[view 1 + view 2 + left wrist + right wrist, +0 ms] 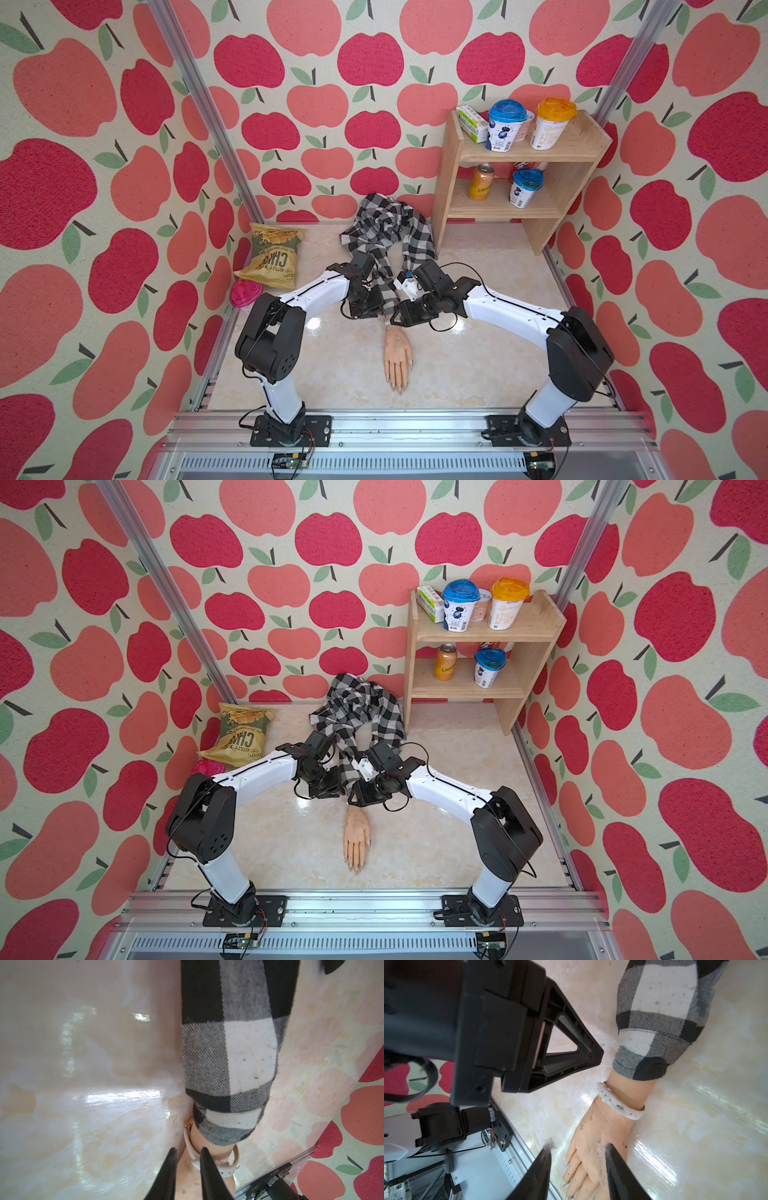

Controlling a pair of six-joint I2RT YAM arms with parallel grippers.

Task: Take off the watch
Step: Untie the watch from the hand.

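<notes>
My left gripper is on the opposite side of the wrist from the watch strap's loose end (235,1155), which stands off the wrist. Next, my right gripper pinches the strap's loose end and pulls.
A mannequin hand (398,347) lies on the table, fingers toward the front rail, its forearm in a black-and-white plaid sleeve (228,1064). The watch (618,1106) is round the wrist just below the cuff. Only its thin white strap shows, and its holed tail (225,1169) stands loose off the wrist. The dial is hidden. My left gripper (189,1149) hovers over the wrist beside the cuff, jaws a narrow gap apart, nothing clamped. My right gripper (579,1142) is part open above the back of the hand. In both top views the grippers cover the wrist.
The rest of the plaid shirt (386,232) is bunched at the back. A wooden shelf (519,153) with cups and a can stands back right. A chips bag (272,257) and a pink lidded tub (245,293) sit at the left. The aluminium rail (374,428) runs along the front.
</notes>
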